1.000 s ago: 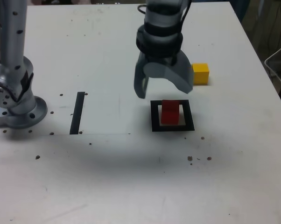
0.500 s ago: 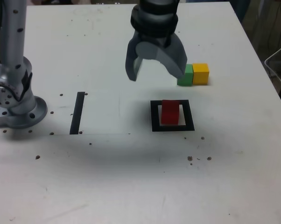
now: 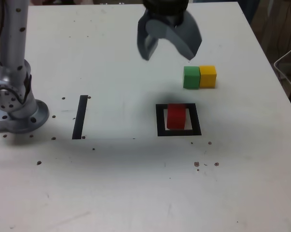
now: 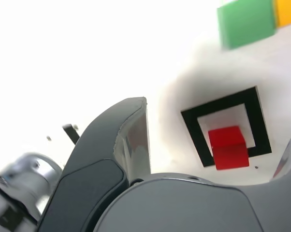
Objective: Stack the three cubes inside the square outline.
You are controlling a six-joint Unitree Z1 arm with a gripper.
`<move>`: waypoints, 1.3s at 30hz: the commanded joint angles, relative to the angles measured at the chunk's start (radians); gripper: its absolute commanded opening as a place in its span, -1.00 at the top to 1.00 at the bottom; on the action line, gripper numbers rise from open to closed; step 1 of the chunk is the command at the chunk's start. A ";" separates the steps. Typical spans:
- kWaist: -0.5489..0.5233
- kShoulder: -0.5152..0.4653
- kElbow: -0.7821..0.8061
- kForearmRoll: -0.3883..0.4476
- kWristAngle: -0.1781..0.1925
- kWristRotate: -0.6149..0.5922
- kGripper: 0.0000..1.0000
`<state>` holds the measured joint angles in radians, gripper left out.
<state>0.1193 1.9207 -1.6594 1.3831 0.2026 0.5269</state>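
The green cube will turn crooked and stay behind when I grip and lift the yellow cube, because the yellow cube is touching the green cube (image 3: 191, 78).
The red cube (image 3: 176, 116) (image 4: 227, 147) stands alone inside the black square outline (image 3: 160, 121) (image 4: 255, 111). Behind it, toward the exterior view's right, the green cube (image 3: 191, 77) (image 4: 245, 22) and the yellow cube (image 3: 208, 76) (image 4: 288, 10) sit side by side, touching. My gripper (image 3: 168, 52) hangs open and empty high above the table, nearer the front than the green cube and toward the exterior view's left of it. Nothing sits between its fingers (image 3: 147, 46).
A straight black tape strip (image 3: 80, 117) lies at the exterior view's left of the outline. The arm's grey base (image 3: 15, 104) stands at the left edge. Small dark specks dot the white table (image 3: 136, 183). Cables hang off the right side.
The gripper has risen from just over the outline and moved toward the table's back, staying open. The green cube, hidden behind it before, now shows. The red cube has not moved.
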 commanded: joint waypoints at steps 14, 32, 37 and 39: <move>0.002 0.116 -0.196 0.041 0.107 0.351 -0.99; -0.015 0.247 -0.297 -0.012 0.153 0.747 -0.98; -0.022 0.261 -0.295 -0.046 0.153 0.798 -0.98; -0.023 0.266 -0.295 -0.061 0.155 0.810 -0.97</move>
<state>0.0980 2.1816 -1.9542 1.3346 0.3542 1.3318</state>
